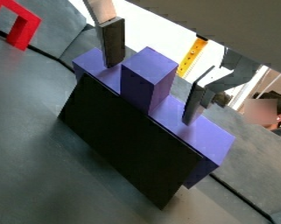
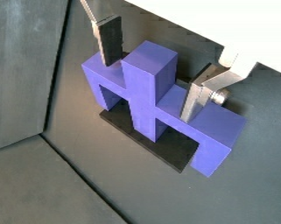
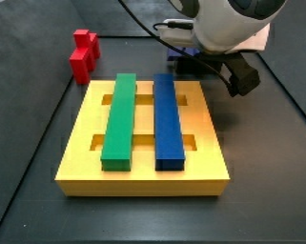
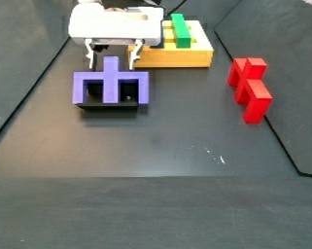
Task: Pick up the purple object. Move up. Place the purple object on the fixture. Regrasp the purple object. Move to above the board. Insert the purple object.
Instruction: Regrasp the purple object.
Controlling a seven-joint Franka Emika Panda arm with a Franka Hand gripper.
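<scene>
The purple object's ends [image 1: 150, 80] turn down [image 1: 201, 171] behind the dark fixture. I should expect hidden legs to rise out of the fixture when I lift the purple object.
The purple object [image 4: 109, 86] is an upright crossbar with a leg at each end and a tall middle post. It rests on the dark fixture [image 1: 113, 140], near the yellow board's far end in a side view. My gripper [image 1: 154, 74] is low over it and open. One finger [image 1: 112, 44] stands on each side of the post, with a gap on both sides. Both wrist views show this; in the other the gripper [image 2: 154, 68] straddles the purple object [image 2: 213, 131] above the fixture's plate [image 2: 168, 156]. In a side view the gripper [image 3: 209, 65] hides most of the piece.
The yellow board [image 3: 79, 143] holds a green bar [image 3: 121, 119] and a blue bar [image 3: 170, 119]. A red object [image 3: 83, 55] stands beside the board and also shows in the other side view [image 4: 249, 88]. Dark walls bound the floor.
</scene>
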